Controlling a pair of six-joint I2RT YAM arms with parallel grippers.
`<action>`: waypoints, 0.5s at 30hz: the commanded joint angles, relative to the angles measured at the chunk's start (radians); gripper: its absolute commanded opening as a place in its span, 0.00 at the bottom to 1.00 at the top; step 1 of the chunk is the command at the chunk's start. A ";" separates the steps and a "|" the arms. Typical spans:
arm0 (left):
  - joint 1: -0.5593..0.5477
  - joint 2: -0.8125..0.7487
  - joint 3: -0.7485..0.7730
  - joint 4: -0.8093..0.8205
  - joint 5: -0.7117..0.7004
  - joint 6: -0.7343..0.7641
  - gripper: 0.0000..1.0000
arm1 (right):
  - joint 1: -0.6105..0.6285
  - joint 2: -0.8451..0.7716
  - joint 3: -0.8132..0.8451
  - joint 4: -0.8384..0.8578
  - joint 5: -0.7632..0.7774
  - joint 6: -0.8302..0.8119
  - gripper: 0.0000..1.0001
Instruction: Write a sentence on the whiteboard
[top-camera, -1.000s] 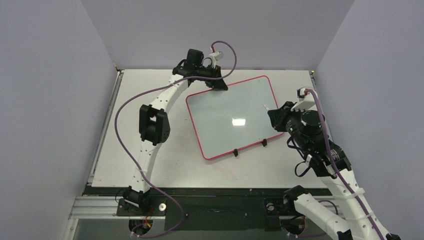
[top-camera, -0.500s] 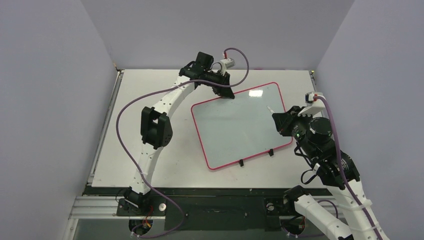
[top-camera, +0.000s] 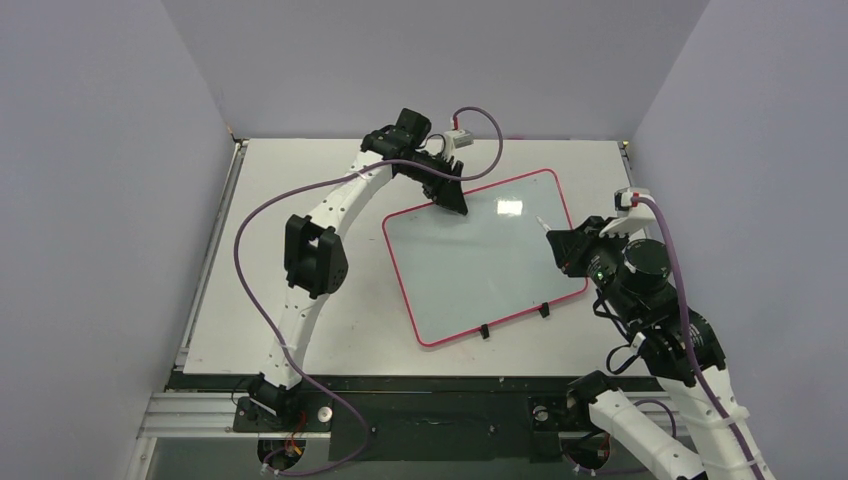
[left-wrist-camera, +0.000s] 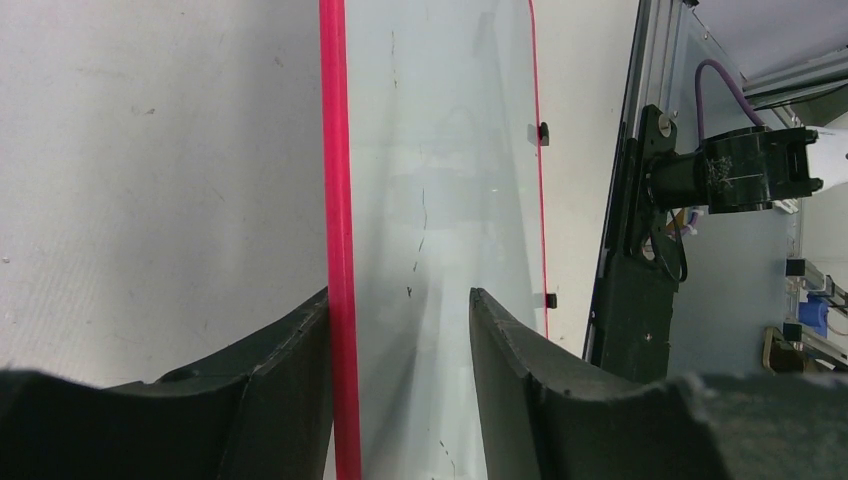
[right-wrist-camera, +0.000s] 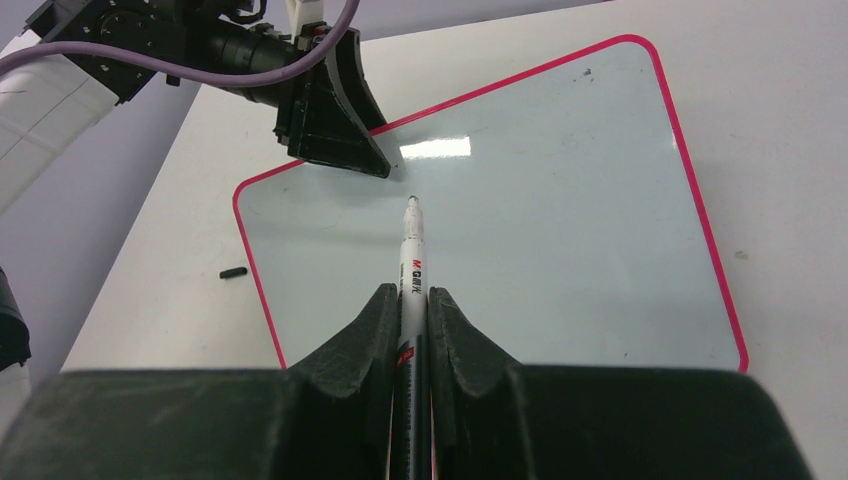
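Next, my left gripper backs off, because the whiteboard's red rim (left-wrist-camera: 343, 345) is against one of its fingers. It should then center on the whiteboard's far edge (top-camera: 428, 205) and close before writing.
The whiteboard (top-camera: 480, 260) stands propped up at a tilt on the table, white with a thin red rim and two black tabs (top-camera: 483, 331) on its near edge. No sentence shows on it, only faint specks. My left gripper (top-camera: 452, 200) stands at the board's far left edge with its jaws apart. In the left wrist view (left-wrist-camera: 400, 295) the red rim (left-wrist-camera: 336, 200) runs along the left finger and the right finger rests over the board. My right gripper (top-camera: 562, 246) is shut on a white marker (right-wrist-camera: 412, 250), whose tip hangs high above the board (right-wrist-camera: 560, 230).
A small black piece (right-wrist-camera: 232, 272) lies on the table beside the board's left edge. Grey walls close in the table on three sides. The arm bases and a metal rail (top-camera: 420, 412) are at the near edge.
The whiteboard has slid toward the near edge of the table and a little right, with my left gripper moving the same way at its far edge. My right arm has also moved a little right and toward the near edge with the marker.
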 joint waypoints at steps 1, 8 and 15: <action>0.018 -0.045 0.029 0.017 0.022 -0.025 0.46 | -0.006 -0.019 0.045 0.002 -0.005 0.008 0.00; 0.073 -0.088 -0.005 0.142 0.025 -0.133 0.50 | -0.006 -0.047 0.036 -0.018 0.012 0.001 0.00; 0.100 -0.031 0.046 0.123 0.040 -0.162 0.47 | -0.006 -0.046 0.045 -0.033 0.008 -0.018 0.00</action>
